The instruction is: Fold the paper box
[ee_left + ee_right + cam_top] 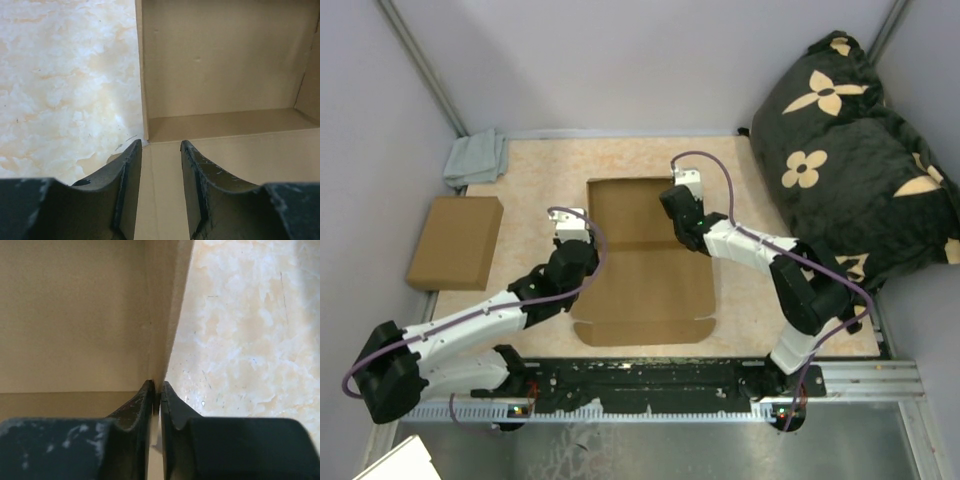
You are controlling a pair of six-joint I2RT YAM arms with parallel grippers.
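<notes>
I should grab the tray's back edge with my right gripper and turn the paper box around, since the lid panel lies towards me with the tray behind it.
The paper box is brown cardboard in the middle of the table, with a shallow tray at the back and a flat lid panel towards the front. My left gripper is open at the tray's near left corner. In the left wrist view the left gripper hovers over the lid's left edge with cardboard under the gap. My right gripper is at the tray's right wall. In the right wrist view the right gripper is shut on that upright wall.
A closed brown box lies at the table's left. A grey cloth sits at the back left corner. A black cushion with tan flowers fills the right side. The enclosure's walls stand around the table.
</notes>
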